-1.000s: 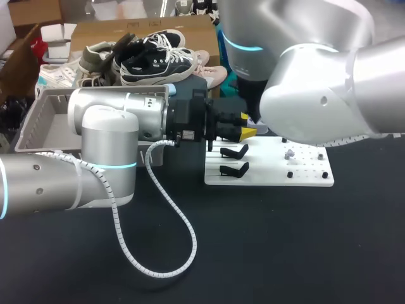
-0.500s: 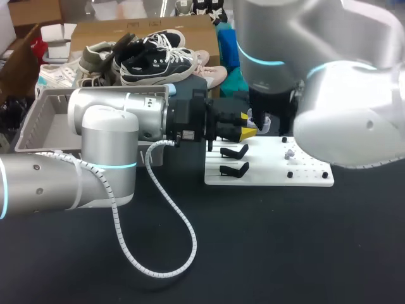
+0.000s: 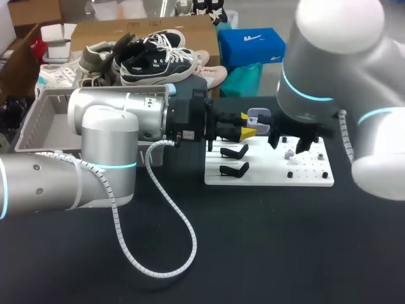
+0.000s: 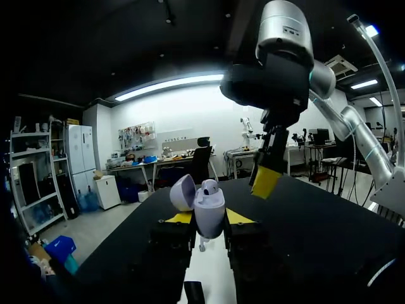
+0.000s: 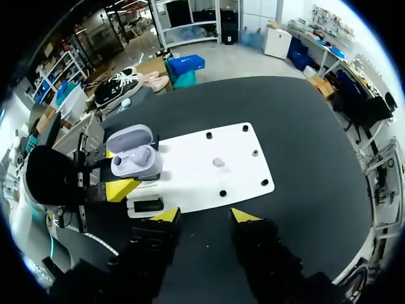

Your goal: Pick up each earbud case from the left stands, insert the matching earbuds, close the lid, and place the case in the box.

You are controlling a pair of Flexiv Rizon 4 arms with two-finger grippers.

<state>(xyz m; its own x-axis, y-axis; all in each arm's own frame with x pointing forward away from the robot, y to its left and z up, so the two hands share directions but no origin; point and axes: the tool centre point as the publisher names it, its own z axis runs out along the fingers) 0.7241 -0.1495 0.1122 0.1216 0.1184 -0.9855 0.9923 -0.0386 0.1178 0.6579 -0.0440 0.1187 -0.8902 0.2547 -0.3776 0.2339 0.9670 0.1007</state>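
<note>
My gripper is about to lift the pale earbud [image 3: 289, 154]. A small grey peg [image 3: 320, 156] stands empty farther along the board, so the earbud will uncover another grey peg when it goes up.
My left gripper [image 3: 245, 130] is shut on a lavender earbud case [image 3: 258, 117], held level over the left end of the white board [image 3: 272, 174]. In the left wrist view the case [image 4: 209, 209] sits between the yellow tips with its lid [image 4: 182, 192] up and a white earbud [image 4: 211, 187] in it. My right gripper [image 3: 289, 143] hangs open and empty over the board, just right of the case. Seen from the right wrist, that gripper [image 5: 204, 215] is above the board's near edge, with the open case [image 5: 134, 159] ahead of it and a loose earbud [image 5: 218, 162] lying mid-board.
Two black stands [image 3: 235, 152] [image 3: 234, 169] stick up at the board's left end. Small black pegs [image 3: 290, 175] dot its right half. A grey box [image 3: 35, 117] stands at the far left behind my left arm. A white cable [image 3: 158, 253] loops over the black table.
My right arm has pulled back to the right, away from the case, uncovering it, and its fingers have spread wider. The left arm and the case have stayed put.
</note>
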